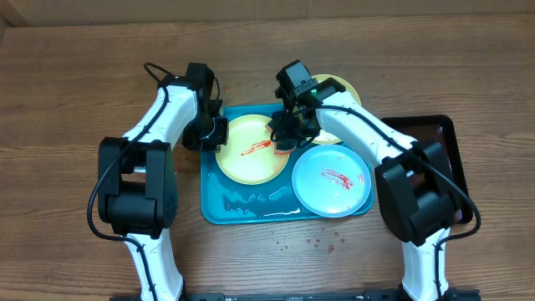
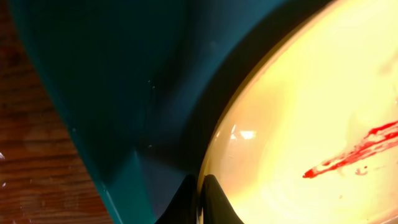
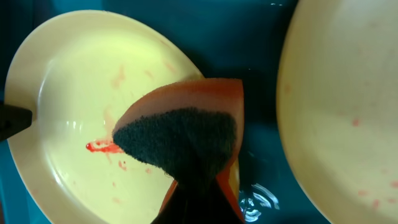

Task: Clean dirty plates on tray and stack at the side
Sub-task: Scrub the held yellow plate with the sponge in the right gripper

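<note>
The sponge is at the held plate's rim (image 1: 287, 150), past the red smear. My right gripper should wipe back across the smear (image 1: 256, 148) before I lift the plate.
The turquoise tray (image 1: 247, 206) holds a pale yellow plate (image 1: 251, 159) with a red sauce smear and a white plate with a blue rim (image 1: 334, 194), also smeared red. A second yellow plate (image 1: 344, 89) lies at the tray's back right, partly under the right arm. My left gripper (image 1: 215, 134) is shut on the left rim of the smeared yellow plate (image 2: 323, 106), and its fingertips (image 2: 200, 200) pinch the edge. My right gripper (image 1: 286, 132) is shut on an orange sponge with a dark scrub face (image 3: 180, 140), pressed at that plate's right side (image 3: 74, 93) next to the smear.
A dark brown-black tray (image 1: 443, 132) lies at the right, behind the right arm. Small red droplets (image 1: 322, 242) dot the wooden table in front of the turquoise tray. Water pools on the tray floor (image 3: 261, 199). The second yellow plate fills the right of the right wrist view (image 3: 348, 106).
</note>
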Motion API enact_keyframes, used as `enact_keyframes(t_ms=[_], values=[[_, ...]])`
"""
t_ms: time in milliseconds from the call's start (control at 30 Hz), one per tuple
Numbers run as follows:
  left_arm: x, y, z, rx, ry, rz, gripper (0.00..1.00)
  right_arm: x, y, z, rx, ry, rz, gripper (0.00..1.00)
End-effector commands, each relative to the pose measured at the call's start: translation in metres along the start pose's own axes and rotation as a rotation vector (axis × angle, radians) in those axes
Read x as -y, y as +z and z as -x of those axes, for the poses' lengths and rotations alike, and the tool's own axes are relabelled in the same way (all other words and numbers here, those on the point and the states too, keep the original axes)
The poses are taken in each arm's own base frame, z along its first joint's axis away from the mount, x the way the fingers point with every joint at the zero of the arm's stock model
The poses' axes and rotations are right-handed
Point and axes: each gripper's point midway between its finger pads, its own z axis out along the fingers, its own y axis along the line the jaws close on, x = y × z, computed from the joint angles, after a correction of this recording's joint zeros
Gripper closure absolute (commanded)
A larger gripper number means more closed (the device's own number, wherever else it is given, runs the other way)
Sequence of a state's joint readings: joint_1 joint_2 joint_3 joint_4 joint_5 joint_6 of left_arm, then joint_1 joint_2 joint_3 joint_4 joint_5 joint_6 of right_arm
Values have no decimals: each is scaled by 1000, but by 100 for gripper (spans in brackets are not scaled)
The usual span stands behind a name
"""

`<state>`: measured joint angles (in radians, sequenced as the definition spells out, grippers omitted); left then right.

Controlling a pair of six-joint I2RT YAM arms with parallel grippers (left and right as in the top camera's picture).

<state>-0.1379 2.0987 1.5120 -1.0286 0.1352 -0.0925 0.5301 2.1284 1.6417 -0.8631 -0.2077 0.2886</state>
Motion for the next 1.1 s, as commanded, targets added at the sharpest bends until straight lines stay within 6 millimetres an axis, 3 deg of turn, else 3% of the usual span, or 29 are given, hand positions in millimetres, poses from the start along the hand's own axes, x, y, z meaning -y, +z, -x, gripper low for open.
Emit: enact_keyframes(t_ms=[0, 167, 400, 533, 733, 867, 967, 1067], values=[[6, 2, 2, 1, 84, -22, 96, -4, 4, 6, 21, 17, 3, 96], [7, 2, 2, 1, 105, -27, 96, 0, 26, 3, -3, 101, -2, 96], [7, 2, 2, 1, 105, -27, 96, -9, 63, -26, -114, 152, 0, 96], [13, 1, 2, 2, 106, -60, 96, -34, 77, -39, -168, 135, 91, 96], [19, 1, 3, 5, 98, -95, 96, -83, 79, -51, -201, 90, 232, 96], [19, 1, 3, 4, 78, -94, 96, -97, 79, -67, -247, 69, 255, 96], [18, 1, 3, 4, 57, -93, 96, -93, 74, -74, -281, 29, 247, 96], [17, 1, 3, 3, 25, -89, 96, -60, 63, -72, -298, 51, 88, 96]])
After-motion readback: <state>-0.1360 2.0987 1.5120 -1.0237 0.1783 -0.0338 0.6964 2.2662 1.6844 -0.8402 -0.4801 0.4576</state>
